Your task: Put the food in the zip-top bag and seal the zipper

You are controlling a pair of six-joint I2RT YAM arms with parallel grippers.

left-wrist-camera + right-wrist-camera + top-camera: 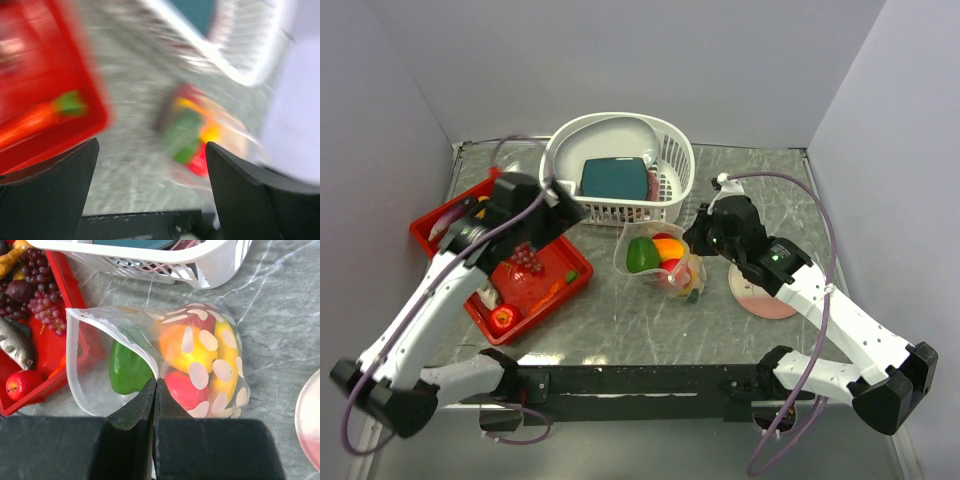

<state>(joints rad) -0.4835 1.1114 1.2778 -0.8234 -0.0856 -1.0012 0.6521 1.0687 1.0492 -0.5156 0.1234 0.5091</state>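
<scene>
The red fruit (505,318) is uncovered in the red tray's near corner (500,333), so the robot's open left gripper should keep heading there until its fingers are on both sides of the fruit and close.
The zip-top bag (220,370) lies on the table with its mouth open toward the red tray, and its zipper (75,355) strip curves apart. Inside it are a green pepper (127,367), an orange piece (175,342) and a red tomato (182,390). My right gripper (155,382) is shut on the bag's upper rim; from above it (693,240) sits at the right side of the bag (625,262). My left gripper (568,213) hangs open and empty between tray and basket; its view (151,145) is blurred. Purple grapes (527,258) and a red fruit (502,318) lie in the tray.
The red tray (555,295) at the left also holds a toy fish (15,345) and a carrot (35,117). A white slotted basket (620,130) with a teal block (615,178) stands at the back. A pink plate (765,300) lies under the right arm.
</scene>
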